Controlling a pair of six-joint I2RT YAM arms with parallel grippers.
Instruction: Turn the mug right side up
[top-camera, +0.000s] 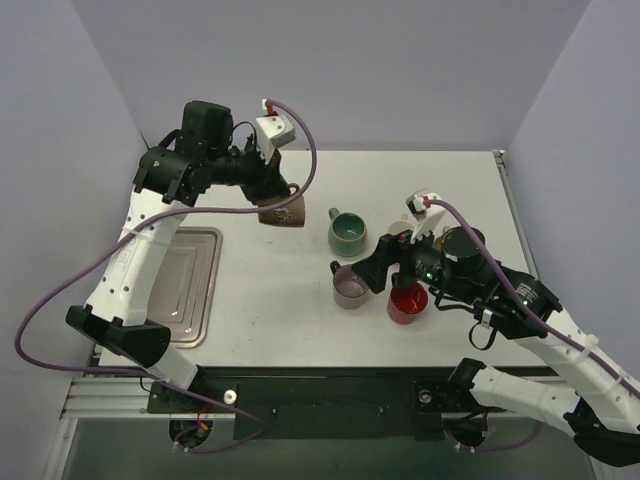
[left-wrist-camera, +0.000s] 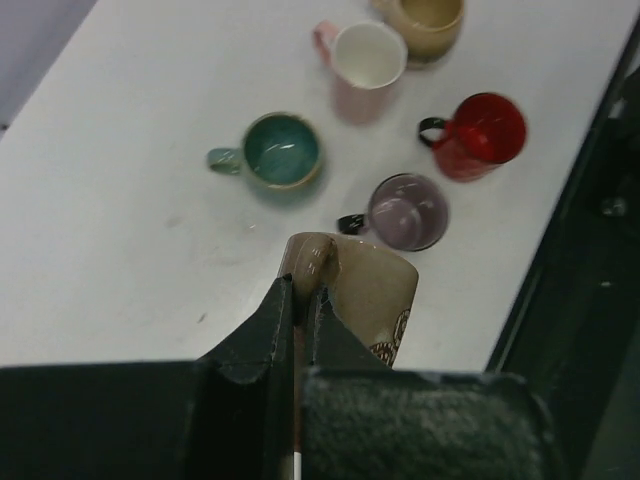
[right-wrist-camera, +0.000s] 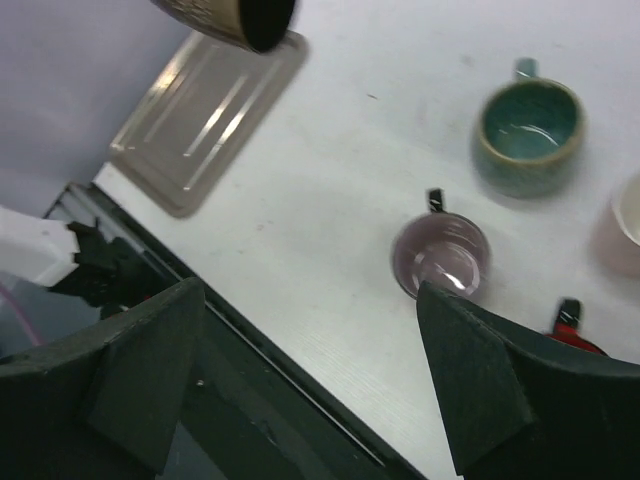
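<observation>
The mug's dark opening (right-wrist-camera: 268, 20) hangs open sideways and its rim is clean, so the robot should expect the inside to be black and empty when it turns the brown patterned mug (top-camera: 283, 211) upright.
A brown patterned mug (top-camera: 281, 211) hangs in the air over the table's back left part, tilted on its side with its mouth toward the right. My left gripper (top-camera: 268, 195) is shut on the mug's handle; in the left wrist view the fingertips (left-wrist-camera: 302, 290) pinch the handle and the mug body (left-wrist-camera: 372, 295) sits just right of them. The right wrist view catches the mug's dark mouth (right-wrist-camera: 240, 20) at its top edge. My right gripper (right-wrist-camera: 310, 340) stands open and empty, high over the mugs right of centre.
Upright mugs stand right of centre: teal (top-camera: 348, 231), purple glass (top-camera: 350, 287), red (top-camera: 408, 302), plus pink (left-wrist-camera: 365, 62) and tan (left-wrist-camera: 430, 20) under my right arm. A metal tray (top-camera: 185, 285) lies at the left edge.
</observation>
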